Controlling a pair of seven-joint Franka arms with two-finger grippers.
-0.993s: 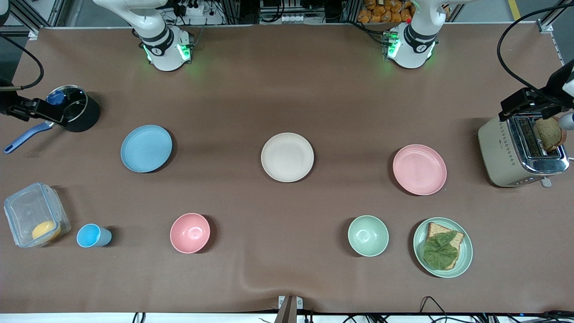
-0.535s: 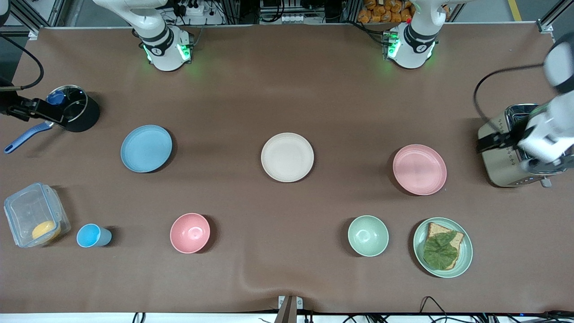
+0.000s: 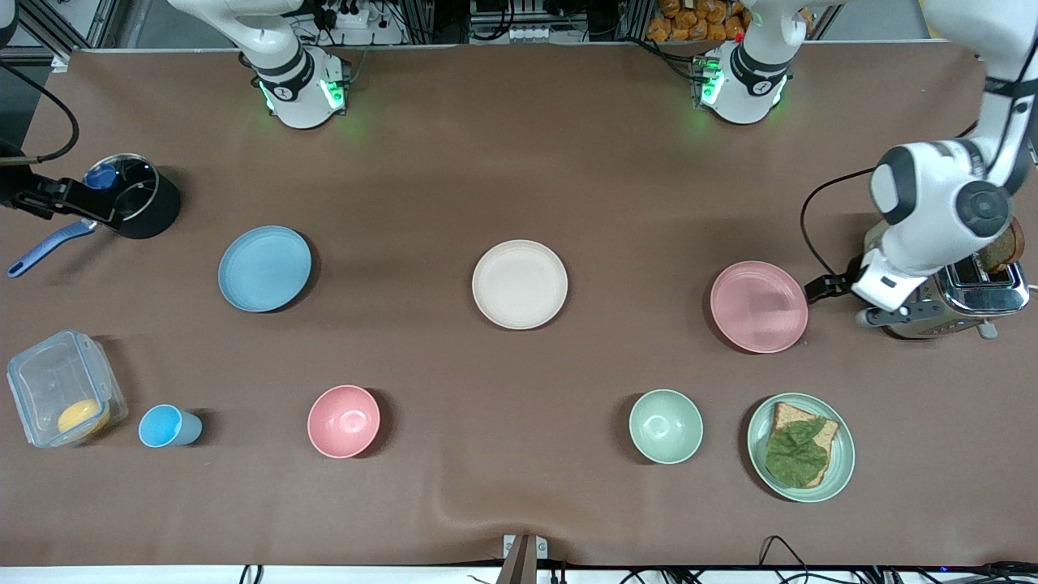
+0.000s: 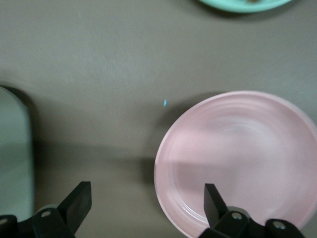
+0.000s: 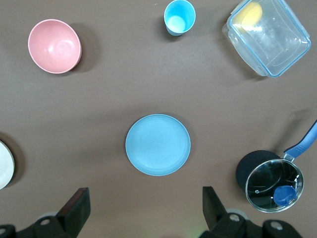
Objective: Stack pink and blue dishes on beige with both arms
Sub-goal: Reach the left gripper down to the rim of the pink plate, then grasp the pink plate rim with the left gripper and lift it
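The pink plate (image 3: 759, 307) is round and just as wide as the round beige plate (image 3: 520, 284), so it should nest into that plate and cover it almost fully when I lower it.
The pink plate (image 3: 758, 307) lies toward the left arm's end of the table, the beige plate (image 3: 520, 284) in the middle, the blue plate (image 3: 264, 268) toward the right arm's end. My left gripper (image 3: 815, 288) is open and low at the pink plate's toaster-side edge. In the left wrist view the left gripper (image 4: 146, 203) straddles the rim of the pink plate (image 4: 242, 158), one finger over the plate, the other over bare table. My right gripper (image 5: 146, 208) waits open, high above the table, looking down on the blue plate (image 5: 157, 145); it shows by the pot as the right gripper (image 3: 85, 207).
A toaster (image 3: 985, 296) holding bread stands close beside the left gripper. Nearer the front camera are a green plate with bread and a leaf (image 3: 801, 448), a green bowl (image 3: 666, 426), a pink bowl (image 3: 344, 421), a blue cup (image 3: 166, 426) and a clear box (image 3: 65, 388). A black pot (image 3: 150, 207) stands by the blue plate.
My left arm has swung from over the toaster down to the pink plate's edge. The right arm and all plates have stayed put.
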